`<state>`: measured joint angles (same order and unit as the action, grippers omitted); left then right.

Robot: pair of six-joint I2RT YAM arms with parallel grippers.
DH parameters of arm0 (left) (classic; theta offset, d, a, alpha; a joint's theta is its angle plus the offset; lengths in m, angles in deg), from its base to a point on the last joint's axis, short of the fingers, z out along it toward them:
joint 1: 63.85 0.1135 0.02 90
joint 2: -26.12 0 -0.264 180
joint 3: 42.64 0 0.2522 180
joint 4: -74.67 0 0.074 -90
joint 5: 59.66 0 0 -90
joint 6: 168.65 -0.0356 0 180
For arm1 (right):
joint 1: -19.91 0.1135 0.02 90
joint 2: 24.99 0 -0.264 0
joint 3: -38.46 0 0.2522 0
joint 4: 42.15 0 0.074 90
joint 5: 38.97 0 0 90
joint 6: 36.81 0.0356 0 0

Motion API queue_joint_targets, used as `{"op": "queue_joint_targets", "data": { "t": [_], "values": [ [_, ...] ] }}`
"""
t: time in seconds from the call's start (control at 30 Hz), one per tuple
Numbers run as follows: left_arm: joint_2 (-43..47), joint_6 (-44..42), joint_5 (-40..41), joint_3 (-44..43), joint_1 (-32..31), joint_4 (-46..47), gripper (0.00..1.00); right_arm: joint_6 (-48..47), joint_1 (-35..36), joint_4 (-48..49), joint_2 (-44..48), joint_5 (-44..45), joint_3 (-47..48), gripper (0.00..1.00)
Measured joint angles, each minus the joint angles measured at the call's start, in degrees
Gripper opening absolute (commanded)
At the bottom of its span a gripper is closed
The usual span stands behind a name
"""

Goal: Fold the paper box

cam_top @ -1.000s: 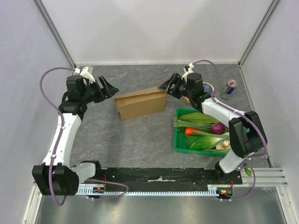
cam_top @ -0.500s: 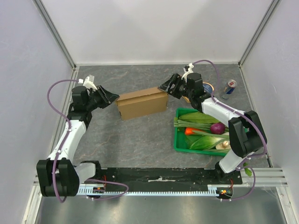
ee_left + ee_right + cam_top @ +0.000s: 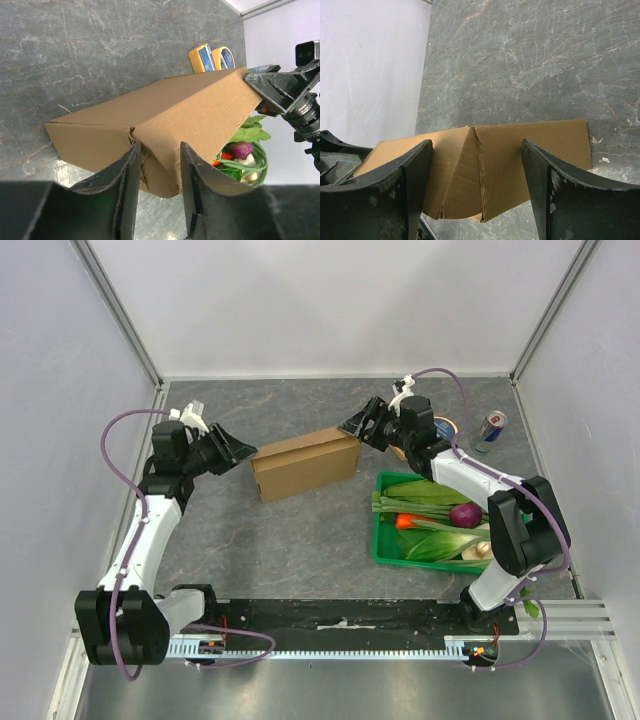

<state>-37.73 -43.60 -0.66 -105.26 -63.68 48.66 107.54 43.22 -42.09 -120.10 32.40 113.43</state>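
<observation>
I see that the paper box's near corner (image 3: 152, 164) is gaping where the box's top lid meets its end, so my left gripper needs to close and squeeze the two edges (image 3: 136, 136) together.
The paper box (image 3: 305, 462) is plain brown cardboard, folded shut into a long block, and lies in the middle of the grey table. My left gripper (image 3: 240, 450) is at its left end. In the left wrist view the left gripper (image 3: 160, 146) has its jaws partly apart, and the box's (image 3: 165, 112) end corner shows in the gap, against the fingertips (image 3: 134, 150). My right gripper (image 3: 358, 426) is at the box's far right corner. There the right gripper (image 3: 476, 145) stands wide open, with the box's (image 3: 520, 150) end between the fingers and not touching them.
A green crate (image 3: 383, 540) of vegetables sits to the right of the box, beside the right arm. A drink can (image 3: 490, 428) and a yellow-and-blue item (image 3: 210, 56) lie at the back right. White walls close in the table on three sides.
My left arm has swung in to the box's left end and its jaws have narrowed. The box has barely shifted. The right arm has stayed still.
</observation>
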Motion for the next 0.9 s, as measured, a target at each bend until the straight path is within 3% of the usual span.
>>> {"op": "queue_joint_targets", "data": {
  "t": [0.07, 0.13, 0.23, 0.73, 0.9],
  "values": [
    [-0.07, 0.11, -0.48, -0.17, 0.13, -1.09, 0.42, 0.02, -0.07, 0.00, 0.00, 0.11, 0.00, 0.78],
    [-0.20, 0.15, -0.74, -0.17, 0.13, -1.95, 0.54, 0.00, -0.09, 0.00, 0.00, 0.28, 0.00, 0.78],
    [-0.11, 0.59, -1.40, -0.39, 0.07, -2.58, 0.59, 0.00, -0.07, 0.00, 0.00, 0.35, 0.00, 0.78],
    [2.95, 0.57, 6.05, -4.50, -0.28, -17.33, 0.58, -0.11, 0.22, -0.11, 0.00, -0.20, 0.00, 0.78],
    [3.78, 0.72, 6.10, -5.18, -0.28, -17.94, 0.57, -0.17, 0.20, -0.11, 0.00, -0.22, 0.00, 0.78]
  ]
}}
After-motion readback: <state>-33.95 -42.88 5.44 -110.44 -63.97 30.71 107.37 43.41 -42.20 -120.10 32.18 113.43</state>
